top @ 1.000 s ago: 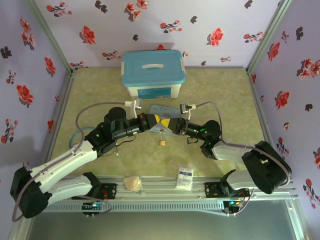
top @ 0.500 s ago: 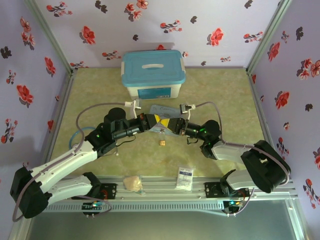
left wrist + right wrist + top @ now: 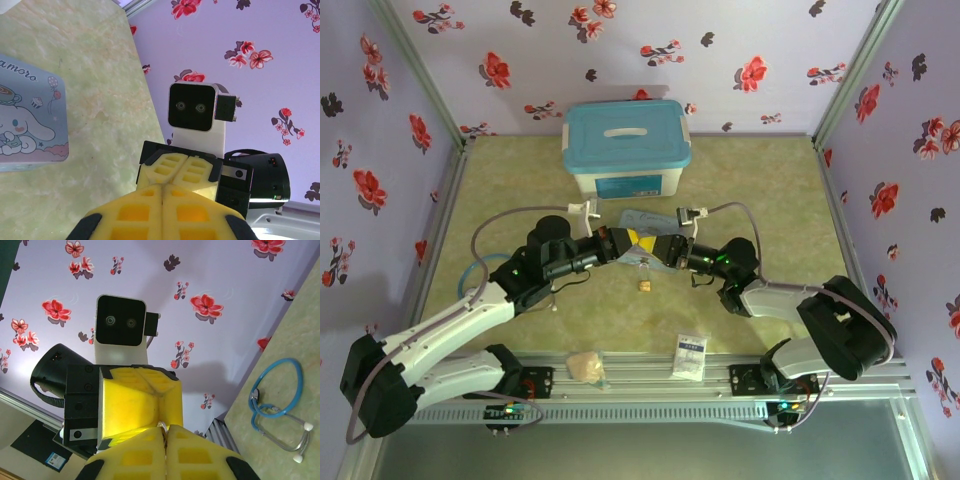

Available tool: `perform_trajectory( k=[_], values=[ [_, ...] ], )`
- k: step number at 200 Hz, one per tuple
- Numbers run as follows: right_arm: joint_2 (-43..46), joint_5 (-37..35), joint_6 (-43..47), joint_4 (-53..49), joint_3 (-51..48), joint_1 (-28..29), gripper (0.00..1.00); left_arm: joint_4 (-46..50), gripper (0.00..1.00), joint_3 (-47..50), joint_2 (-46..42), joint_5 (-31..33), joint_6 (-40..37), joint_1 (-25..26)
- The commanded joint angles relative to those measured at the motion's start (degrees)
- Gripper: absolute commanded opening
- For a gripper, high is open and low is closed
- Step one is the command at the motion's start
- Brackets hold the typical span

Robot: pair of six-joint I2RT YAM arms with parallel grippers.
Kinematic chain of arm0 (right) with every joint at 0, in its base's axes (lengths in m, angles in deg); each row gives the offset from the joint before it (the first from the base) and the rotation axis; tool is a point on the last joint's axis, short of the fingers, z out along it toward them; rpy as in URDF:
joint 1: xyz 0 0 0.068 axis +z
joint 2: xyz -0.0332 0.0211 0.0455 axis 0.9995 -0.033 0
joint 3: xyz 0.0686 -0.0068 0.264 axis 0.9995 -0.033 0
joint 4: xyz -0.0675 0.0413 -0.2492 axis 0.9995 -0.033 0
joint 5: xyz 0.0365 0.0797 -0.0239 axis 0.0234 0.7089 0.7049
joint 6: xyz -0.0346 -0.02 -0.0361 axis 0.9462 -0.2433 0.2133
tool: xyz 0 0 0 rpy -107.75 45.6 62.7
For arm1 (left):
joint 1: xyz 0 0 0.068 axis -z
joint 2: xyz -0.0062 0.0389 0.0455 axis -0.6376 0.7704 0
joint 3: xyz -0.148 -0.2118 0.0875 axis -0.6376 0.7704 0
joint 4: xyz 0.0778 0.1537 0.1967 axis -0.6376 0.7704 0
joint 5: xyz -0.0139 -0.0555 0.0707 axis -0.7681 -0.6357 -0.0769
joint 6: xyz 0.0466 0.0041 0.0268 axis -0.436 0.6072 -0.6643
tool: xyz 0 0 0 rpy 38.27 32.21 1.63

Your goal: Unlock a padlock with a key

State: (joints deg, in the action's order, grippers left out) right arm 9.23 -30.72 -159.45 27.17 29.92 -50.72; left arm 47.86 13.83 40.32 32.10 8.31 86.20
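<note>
The key (image 3: 162, 425) sits between both grippers' tips and the padlock (image 3: 645, 286) lies loose, so next my right gripper takes the key, freeing my left gripper to steady the padlock.
My two grippers meet tip to tip above the middle of the table. The left gripper (image 3: 632, 240) is shut, its yellow pads pressed flat together (image 3: 162, 187) with nothing showing between them. The right gripper (image 3: 654, 245) is shut too. A thin metal glint, the key (image 3: 162, 425), pokes out of the seam between its fingertips, right against the left gripper's tips (image 3: 157, 392). Just below the grippers the tiny brass padlock (image 3: 645, 286) lies on the tabletop, apart from both. Its thin pale shackle lies pointing to the back.
A cartoon tin (image 3: 645, 217) lies just behind the grippers. Behind that stands a blue-lidded box (image 3: 627, 145). A blue stethoscope (image 3: 277, 405) lies at the left. A white packet (image 3: 689, 355) and a tan lump (image 3: 586, 366) rest on the front rail.
The right gripper has edged a little to the left, closer against the left gripper's tips. The padlock has not moved.
</note>
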Motion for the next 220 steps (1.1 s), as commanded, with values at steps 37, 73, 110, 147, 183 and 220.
perform_trajectory(
  k=[37,73,110,147,183,220],
  values=[
    [-0.98,-0.12,0.51,2.48,1.85,0.41,0.19,-1.62,0.0,0.19,-0.62,-1.54,0.66,0.1],
    [-0.89,0.36,0.38,2.56,2.22,0.49,0.26,-1.9,0.0,0.09,-0.53,-1.54,0.77,0.08],
    [-0.38,-0.01,0.47,2.55,1.68,0.49,0.09,-1.21,0.0,-0.13,-0.97,-1.55,0.42,-0.01],
    [0.17,-0.5,0.55,2.51,0.63,0.47,0.06,-1.33,0.0,0.02,-0.73,-1.47,0.67,-0.01],
    [0.65,-1.22,0.8,2.51,-0.51,0.41,0.0,-1.34,0.0,0.11,-0.62,-1.37,0.7,-0.09],
    [0.78,-2.53,1.04,2.51,-1.96,0.19,0.0,1.16,0.46,0.38,-1.25,1.54,-1.18,-0.23]
  ],
)
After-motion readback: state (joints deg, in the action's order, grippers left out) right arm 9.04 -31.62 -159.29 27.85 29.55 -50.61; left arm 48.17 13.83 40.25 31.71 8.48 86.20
